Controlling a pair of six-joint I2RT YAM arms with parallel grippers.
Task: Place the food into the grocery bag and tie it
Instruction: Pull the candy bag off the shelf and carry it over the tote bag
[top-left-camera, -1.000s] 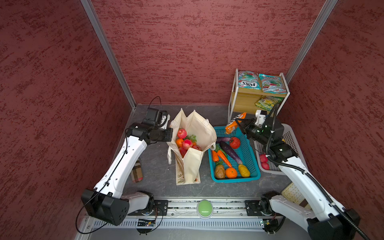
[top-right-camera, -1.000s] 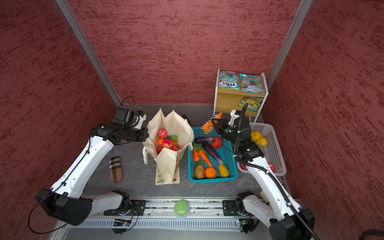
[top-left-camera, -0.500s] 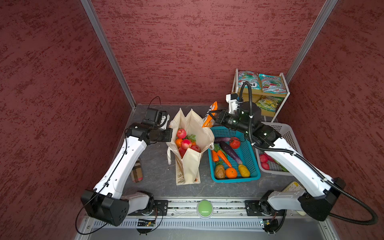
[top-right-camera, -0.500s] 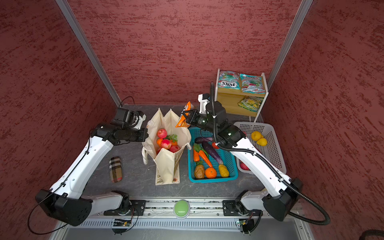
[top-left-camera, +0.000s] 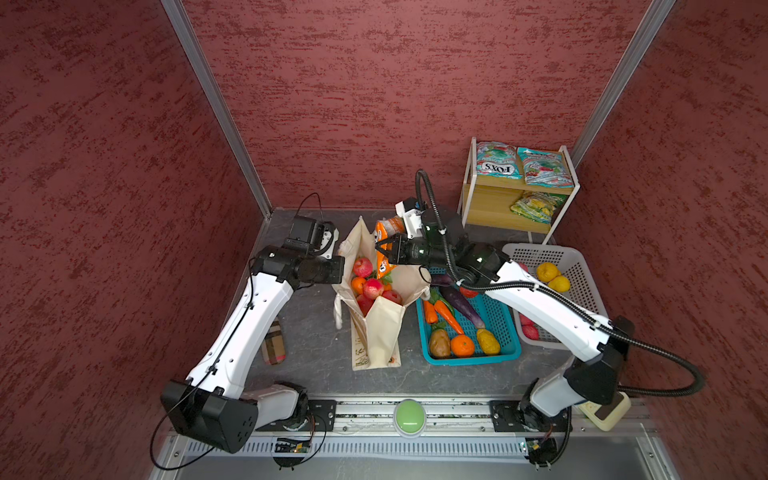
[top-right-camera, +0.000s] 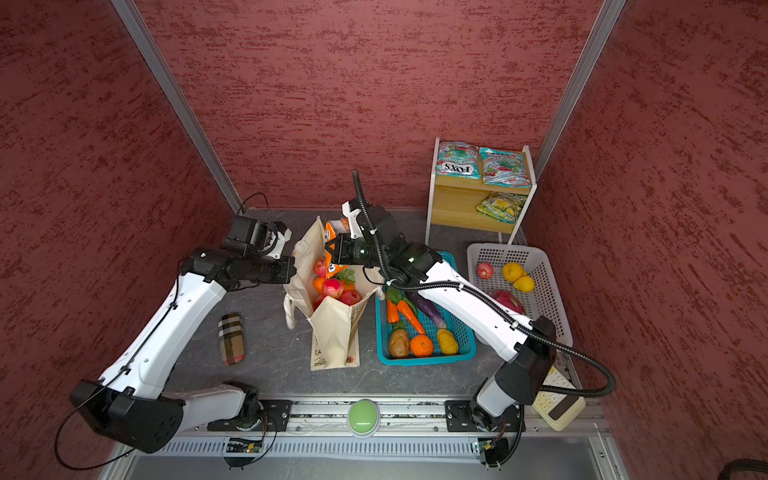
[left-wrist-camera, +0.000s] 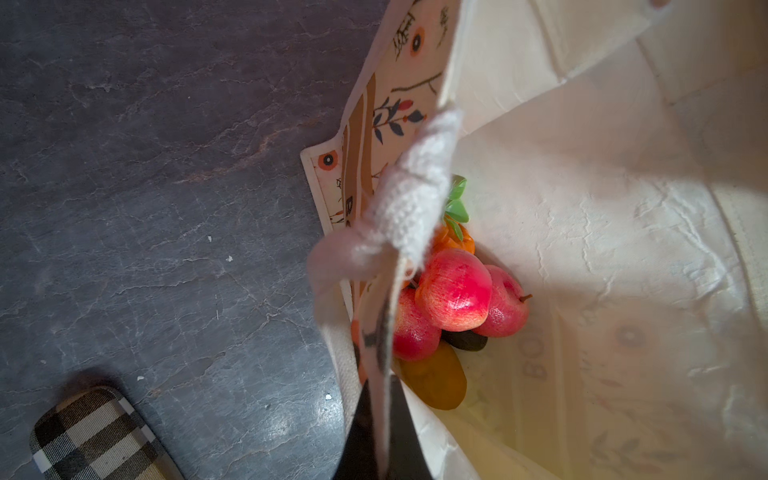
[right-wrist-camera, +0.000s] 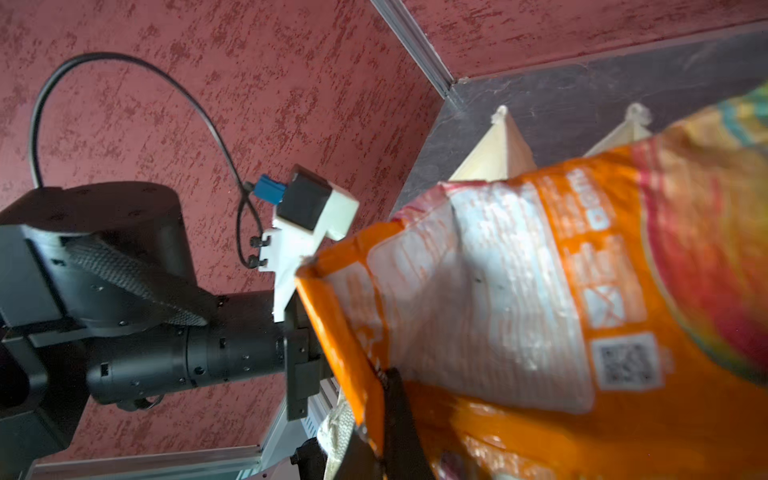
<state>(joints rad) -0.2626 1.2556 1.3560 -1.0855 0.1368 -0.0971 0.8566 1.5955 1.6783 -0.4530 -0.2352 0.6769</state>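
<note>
The orange sweet packet's far end (top-left-camera: 392, 225) sticks out over the bag's far rim, so the robot's right gripper should pull the packet back and lower it onto the fruit (top-left-camera: 372, 288) before the gripper opens.
The cream grocery bag (top-left-camera: 382, 328) (top-right-camera: 332, 332) stands open mid-table, with red apples (top-left-camera: 363, 266) (left-wrist-camera: 453, 291) and an orange (top-left-camera: 358, 285) inside. My left gripper (top-left-camera: 345, 270) (left-wrist-camera: 380, 399) is shut on the bag's left rim, just beside a white rope handle (left-wrist-camera: 411, 199). My right gripper (top-left-camera: 380, 249) (top-right-camera: 330, 251) (right-wrist-camera: 380, 415) is shut on the edge of an orange sweet packet (top-left-camera: 384, 245) (right-wrist-camera: 540, 291), which hangs over the far side of the bag's mouth. The packet's lower end dips toward the fruit.
A teal basket (top-left-camera: 469, 358) right of the bag holds carrots, an eggplant, a potato and an orange. To its right stand a white basket (top-left-camera: 540, 251) with lemons and, farther back, a wooden shelf (top-left-camera: 519, 195) with sweet packets. A checked pouch (top-left-camera: 273, 343) lies left.
My right arm has swung left from above the teal basket, carrying the orange packet to the bag's mouth. The left arm has stayed on the bag's rim.
</note>
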